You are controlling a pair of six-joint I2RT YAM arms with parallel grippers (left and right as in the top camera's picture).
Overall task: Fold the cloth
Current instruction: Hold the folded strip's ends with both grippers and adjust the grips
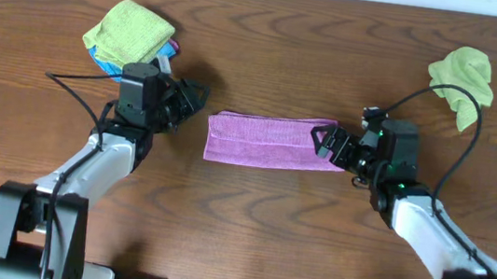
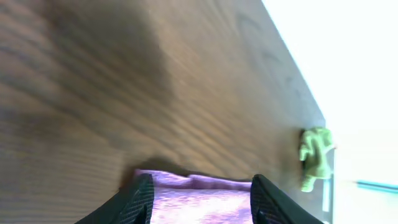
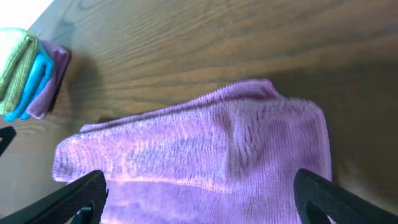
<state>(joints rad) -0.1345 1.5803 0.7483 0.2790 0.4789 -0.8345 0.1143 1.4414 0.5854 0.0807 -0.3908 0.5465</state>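
Note:
The cloth's top layer is bunching up into a fold (image 3: pixel 239 137), so the robot's right gripper should pinch the fold and pull it straight while the left gripper keeps the cloth's other end (image 1: pixel 216 131) steady.
A purple cloth (image 1: pixel 267 142) lies folded into a long strip in the middle of the wooden table. It also shows in the left wrist view (image 2: pixel 199 199) and in the right wrist view (image 3: pixel 199 162). My left gripper (image 1: pixel 199 96) is open just off the cloth's left end, its fingers (image 2: pixel 200 198) spread either side of that end. My right gripper (image 1: pixel 326 141) is open over the cloth's right end, its fingers (image 3: pixel 199 199) wide apart above the fabric. Neither gripper holds anything.
A stack of folded cloths, yellow-green on top with blue and purple below (image 1: pixel 131 34), sits at the back left and shows in the right wrist view (image 3: pixel 31 74). A crumpled green cloth (image 1: pixel 464 78) lies at the back right, also in the left wrist view (image 2: pixel 314 155).

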